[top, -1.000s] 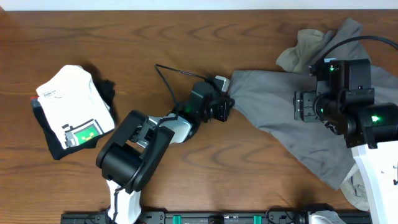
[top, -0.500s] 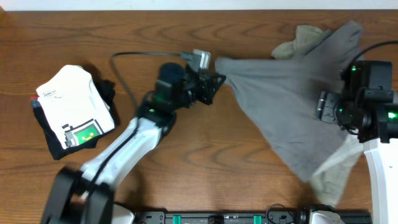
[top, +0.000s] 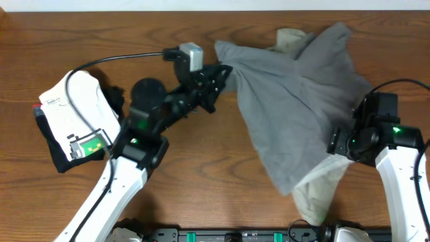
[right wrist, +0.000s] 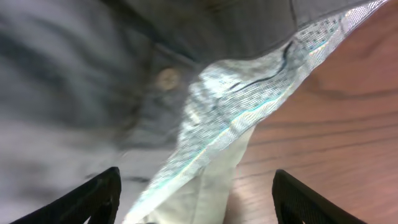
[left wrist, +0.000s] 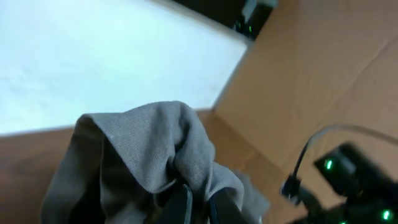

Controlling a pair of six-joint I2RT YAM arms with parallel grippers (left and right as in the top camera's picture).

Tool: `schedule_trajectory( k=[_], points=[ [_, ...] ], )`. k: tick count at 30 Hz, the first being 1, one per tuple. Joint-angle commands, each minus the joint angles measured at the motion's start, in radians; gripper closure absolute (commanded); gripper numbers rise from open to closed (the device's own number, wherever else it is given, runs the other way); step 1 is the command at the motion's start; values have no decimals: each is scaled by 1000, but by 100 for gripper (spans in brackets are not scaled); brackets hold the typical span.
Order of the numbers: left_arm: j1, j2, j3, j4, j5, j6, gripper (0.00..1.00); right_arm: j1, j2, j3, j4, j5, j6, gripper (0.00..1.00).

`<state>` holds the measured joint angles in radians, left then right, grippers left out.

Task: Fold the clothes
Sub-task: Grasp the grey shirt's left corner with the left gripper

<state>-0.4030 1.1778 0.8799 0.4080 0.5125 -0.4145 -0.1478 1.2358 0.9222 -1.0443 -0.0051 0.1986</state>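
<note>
The grey shorts [top: 299,101] are bunched up between my grippers, on top of a beige garment [top: 329,167], so my left gripper should pull its corner of the shorts toward the white T-shirt while my right gripper will pull the beige garment out from under them.
The grey shorts [top: 295,101] lie spread and bunched across the right half of the table, with pale pocket lining [top: 319,191] showing at the near end. My left gripper [top: 225,70] is shut on a corner of the shorts and holds it raised; the left wrist view shows grey cloth [left wrist: 155,149] pinched between the fingers [left wrist: 199,205]. My right gripper [top: 336,144] is open at the right edge of the shorts. In the right wrist view its fingers [right wrist: 196,205] spread wide over the grey fabric [right wrist: 74,93] and the pale lining [right wrist: 249,99], holding nothing.
A folded white T-shirt [top: 74,114] lies on a dark garment at the table's left. A khaki piece of cloth [top: 292,40] sticks out from under the shorts at the far edge. The left arm's cable [top: 114,59] loops above the table.
My left arm has swung out and pulled the shorts' corner left and toward the far edge. The whole garment shifted left. My right arm moved toward the near edge, off the middle of the shorts.
</note>
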Motion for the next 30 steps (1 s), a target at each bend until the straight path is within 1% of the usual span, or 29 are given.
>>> schedule_trajectory(
  k=[1,5,10,13,15,18,22,25,30],
  points=[
    [29,-79,11,23,-84,17,94,-5,-5,-2,8,-114,14,25],
    [34,-123,11,24,-168,18,94,1,-5,-13,2,-162,26,27],
    [34,-140,11,13,-268,61,94,5,-5,-77,29,-162,49,27],
    [34,-140,11,-41,-343,106,94,5,-5,-129,48,-210,48,27],
    [34,-138,11,-111,-394,112,94,5,-5,-164,72,-265,48,27],
    [34,-128,11,-234,-402,158,94,11,-5,-209,96,-348,47,29],
    [34,-105,11,-356,-414,193,94,59,-5,-259,116,-358,57,29],
    [34,-91,11,-395,-428,193,94,98,-5,-300,156,-359,84,29],
    [34,-88,11,-412,-428,193,94,161,-5,-377,227,-359,124,28]
  ],
)
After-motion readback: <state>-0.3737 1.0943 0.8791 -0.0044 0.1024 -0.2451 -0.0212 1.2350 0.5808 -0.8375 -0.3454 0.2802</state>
